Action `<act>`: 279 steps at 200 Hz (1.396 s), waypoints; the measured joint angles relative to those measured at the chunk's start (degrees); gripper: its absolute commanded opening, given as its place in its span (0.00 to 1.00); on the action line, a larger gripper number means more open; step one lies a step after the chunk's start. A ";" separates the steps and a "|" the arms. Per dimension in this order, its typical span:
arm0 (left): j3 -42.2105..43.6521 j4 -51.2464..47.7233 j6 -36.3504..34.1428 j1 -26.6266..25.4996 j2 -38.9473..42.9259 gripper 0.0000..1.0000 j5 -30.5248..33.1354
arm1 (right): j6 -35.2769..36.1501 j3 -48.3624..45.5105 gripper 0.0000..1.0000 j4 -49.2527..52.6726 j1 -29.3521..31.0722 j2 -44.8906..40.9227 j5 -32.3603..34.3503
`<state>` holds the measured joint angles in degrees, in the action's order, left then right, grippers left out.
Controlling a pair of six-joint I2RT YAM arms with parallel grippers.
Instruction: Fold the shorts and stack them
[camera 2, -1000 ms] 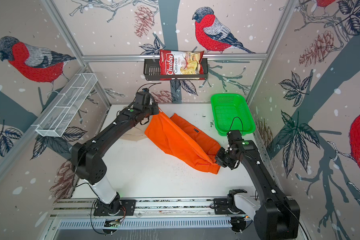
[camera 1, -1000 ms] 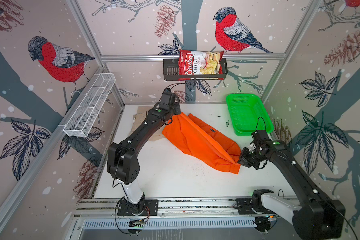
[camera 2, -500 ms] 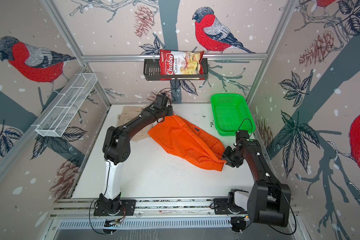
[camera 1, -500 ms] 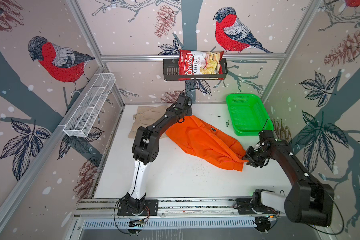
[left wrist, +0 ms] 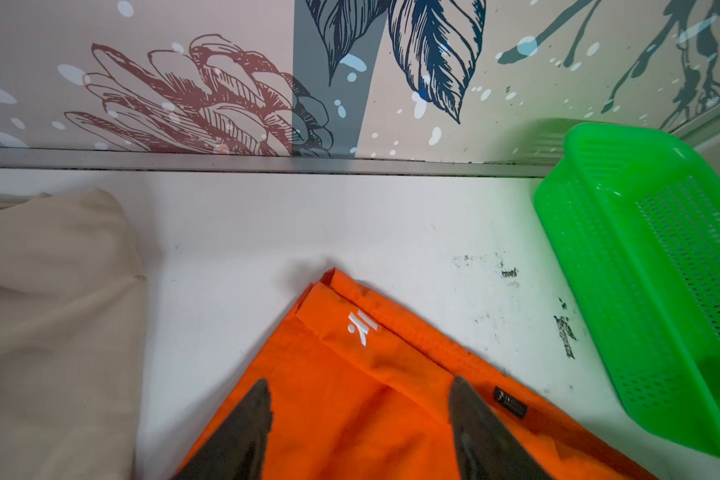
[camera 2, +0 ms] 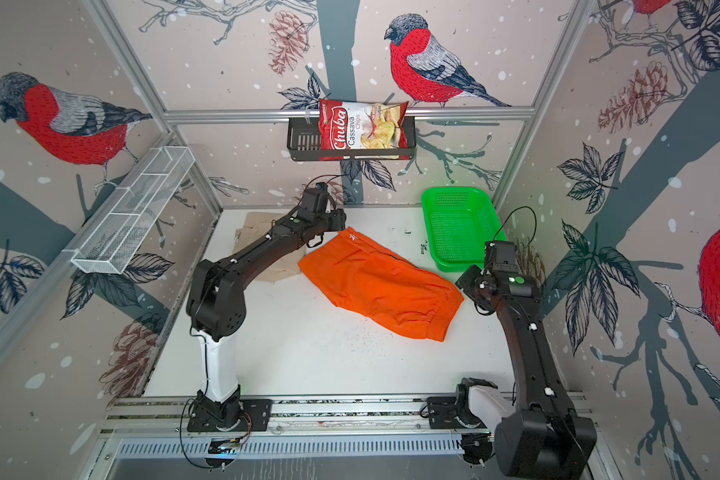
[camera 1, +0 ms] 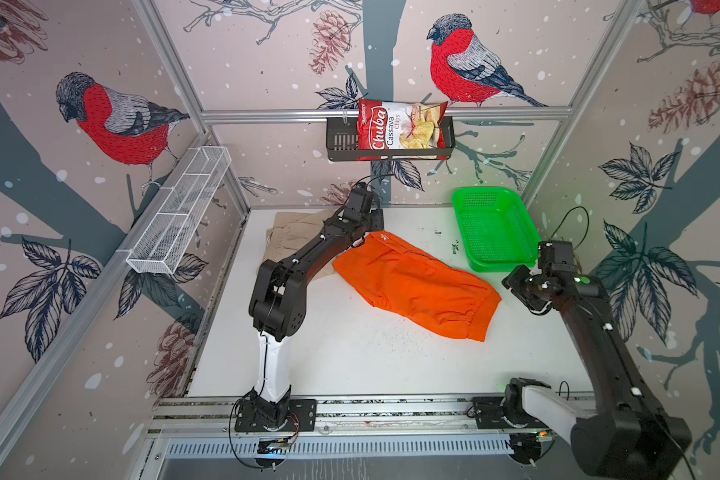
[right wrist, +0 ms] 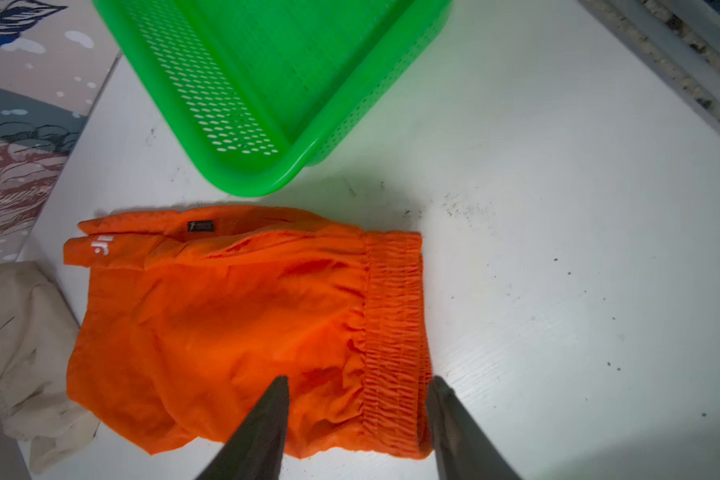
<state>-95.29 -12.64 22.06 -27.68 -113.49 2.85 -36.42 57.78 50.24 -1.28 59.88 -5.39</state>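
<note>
The orange shorts lie at a slant, with their logo corner far back. Next, my left gripper draws that logo end closer and sets the shorts straight before folding them.
The orange shorts lie folded flat mid-table, slanting from the far left to the near right. Their white logo corner points at the back wall and the elastic waistband is at the right end. The beige shorts lie at the back left, partly hidden under my left arm. My left gripper hovers open over the logo corner, holding nothing. My right gripper stands open just off the waistband end, also empty.
A green perforated basket stands at the back right, close to the shorts and to my right gripper. On the back wall a black shelf holds a chips bag. A white wire rack hangs on the left wall.
Both grippers have opened and let go of the orange shorts, which now lie flat. The left gripper moved to the right and down. The right one drew back to the right.
</note>
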 measured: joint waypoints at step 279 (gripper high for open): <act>53.29 8.85 16.37 -6.19 32.39 0.19 -9.31 | -10.36 -22.23 0.44 -19.63 22.47 -8.02 -6.93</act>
<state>-42.00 -3.79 38.44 -33.87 -81.10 -6.46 -46.78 35.55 30.61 21.19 51.86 -12.32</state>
